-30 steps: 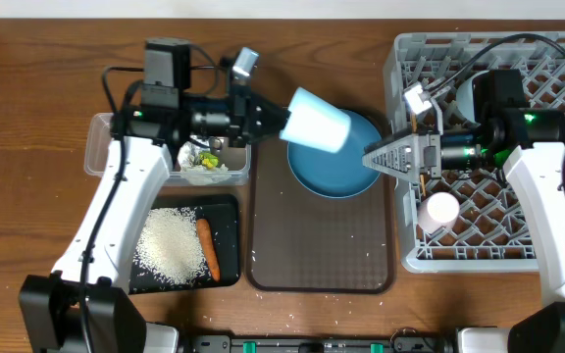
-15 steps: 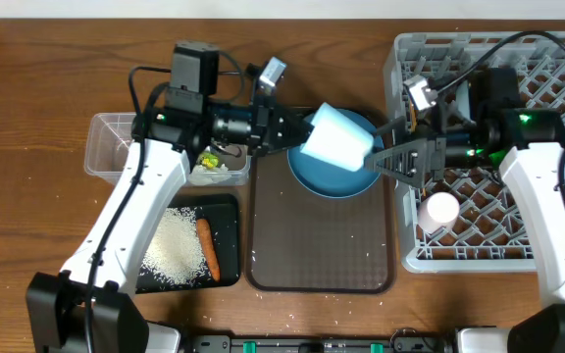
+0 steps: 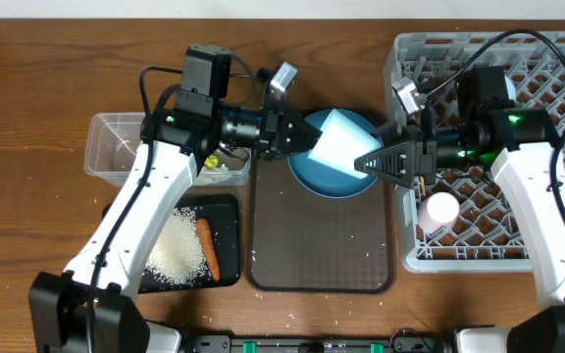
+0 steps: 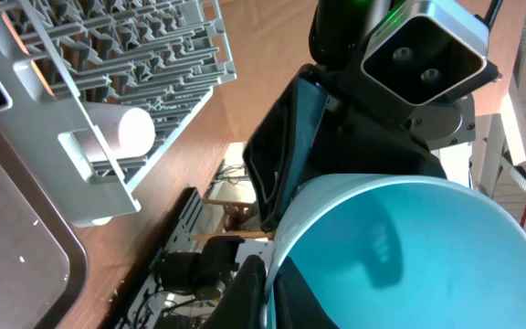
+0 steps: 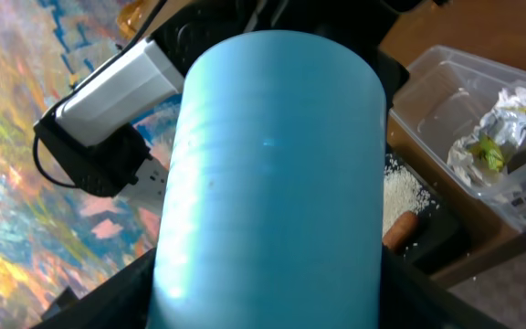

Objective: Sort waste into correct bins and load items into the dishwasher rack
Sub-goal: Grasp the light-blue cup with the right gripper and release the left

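Note:
Next, my right gripper takes the cup's body (image 3: 346, 146) and puts the cup in the dishwasher rack, because my left gripper is holding the light-blue cup's rim (image 3: 324, 133) across from that rack.
My left gripper (image 3: 297, 137) is shut on the rim of the small light-blue cup (image 3: 336, 145), holding it on its side above the large blue plate (image 3: 330, 182). In the left wrist view the fingers (image 4: 268, 292) pinch the cup's rim (image 4: 400, 256). My right gripper (image 3: 366, 162) is open, with a finger on either side of the cup's body (image 5: 272, 174). The pinkish-white cup (image 3: 439, 209) lies in the grey dishwasher rack (image 3: 557, 59). Tissue with green scraps (image 3: 209, 162) is in the clear tub (image 3: 111, 147). Rice (image 3: 170, 245) and the carrot (image 3: 208, 248) lie on the black tray (image 3: 226, 208). The chopsticks are partly in view at the left side of the rack.
The brown serving tray (image 3: 322, 245) lies between the bins and the rack, with the blue plate at its far end. A few rice grains are scattered on it and on the wooden table near the front edge.
My left arm has carried the light-blue cup rightward over the plate. My right gripper closed partway and moved left until its fingers flank the cup.

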`<state>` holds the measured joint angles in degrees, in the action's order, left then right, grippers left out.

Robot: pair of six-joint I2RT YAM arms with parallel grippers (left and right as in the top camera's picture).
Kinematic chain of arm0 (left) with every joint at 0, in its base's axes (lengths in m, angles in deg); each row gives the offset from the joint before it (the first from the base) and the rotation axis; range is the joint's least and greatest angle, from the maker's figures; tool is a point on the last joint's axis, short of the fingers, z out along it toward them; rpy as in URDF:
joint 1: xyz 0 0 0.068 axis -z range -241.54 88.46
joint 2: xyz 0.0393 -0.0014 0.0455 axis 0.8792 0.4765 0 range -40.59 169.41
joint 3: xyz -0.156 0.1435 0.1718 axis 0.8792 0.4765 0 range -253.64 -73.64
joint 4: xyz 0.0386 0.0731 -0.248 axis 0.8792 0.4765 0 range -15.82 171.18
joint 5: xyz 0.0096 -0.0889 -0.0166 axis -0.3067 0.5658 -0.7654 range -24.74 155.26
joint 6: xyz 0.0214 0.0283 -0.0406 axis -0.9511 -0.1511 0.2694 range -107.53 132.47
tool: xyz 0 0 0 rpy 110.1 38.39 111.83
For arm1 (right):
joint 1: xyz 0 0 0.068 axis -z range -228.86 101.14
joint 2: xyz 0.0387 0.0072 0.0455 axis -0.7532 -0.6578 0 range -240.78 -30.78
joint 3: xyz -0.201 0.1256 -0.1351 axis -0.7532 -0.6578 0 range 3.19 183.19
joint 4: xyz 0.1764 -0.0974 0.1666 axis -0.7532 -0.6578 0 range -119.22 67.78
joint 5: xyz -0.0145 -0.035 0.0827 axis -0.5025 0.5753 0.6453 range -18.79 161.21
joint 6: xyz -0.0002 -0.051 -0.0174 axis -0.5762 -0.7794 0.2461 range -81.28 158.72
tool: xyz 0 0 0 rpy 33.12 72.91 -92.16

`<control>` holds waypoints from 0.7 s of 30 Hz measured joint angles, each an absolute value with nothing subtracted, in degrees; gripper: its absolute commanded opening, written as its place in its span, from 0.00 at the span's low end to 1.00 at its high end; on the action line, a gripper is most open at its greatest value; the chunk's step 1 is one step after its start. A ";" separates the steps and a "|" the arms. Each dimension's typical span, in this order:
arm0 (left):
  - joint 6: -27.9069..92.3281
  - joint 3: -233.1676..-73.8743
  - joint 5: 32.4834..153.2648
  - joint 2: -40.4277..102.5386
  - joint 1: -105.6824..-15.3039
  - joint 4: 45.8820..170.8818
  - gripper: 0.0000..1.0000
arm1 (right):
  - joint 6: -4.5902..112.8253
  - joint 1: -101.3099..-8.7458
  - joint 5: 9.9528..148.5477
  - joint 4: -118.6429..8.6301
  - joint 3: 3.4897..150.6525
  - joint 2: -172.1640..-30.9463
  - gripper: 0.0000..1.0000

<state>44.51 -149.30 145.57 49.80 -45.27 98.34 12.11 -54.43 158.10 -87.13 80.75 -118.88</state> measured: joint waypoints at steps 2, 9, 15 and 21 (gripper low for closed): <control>43.78 -149.30 145.48 49.80 -45.36 98.32 0.17 | 12.11 -54.43 157.99 -87.04 80.75 -118.88 0.58; 40.94 -149.30 144.98 49.80 -44.83 102.19 0.22 | 12.68 -54.45 158.19 -82.49 80.75 -118.88 0.52; 36.96 -149.30 144.11 49.80 -44.48 107.39 0.24 | 17.16 -53.77 157.77 -77.16 80.75 -118.88 0.52; 35.13 -149.30 139.06 49.80 -44.66 107.93 0.45 | 19.56 -53.49 157.05 -76.61 80.75 -118.88 0.50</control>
<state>35.13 -149.30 139.06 49.80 -44.66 107.93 19.56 -53.49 157.05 -76.61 80.75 -118.88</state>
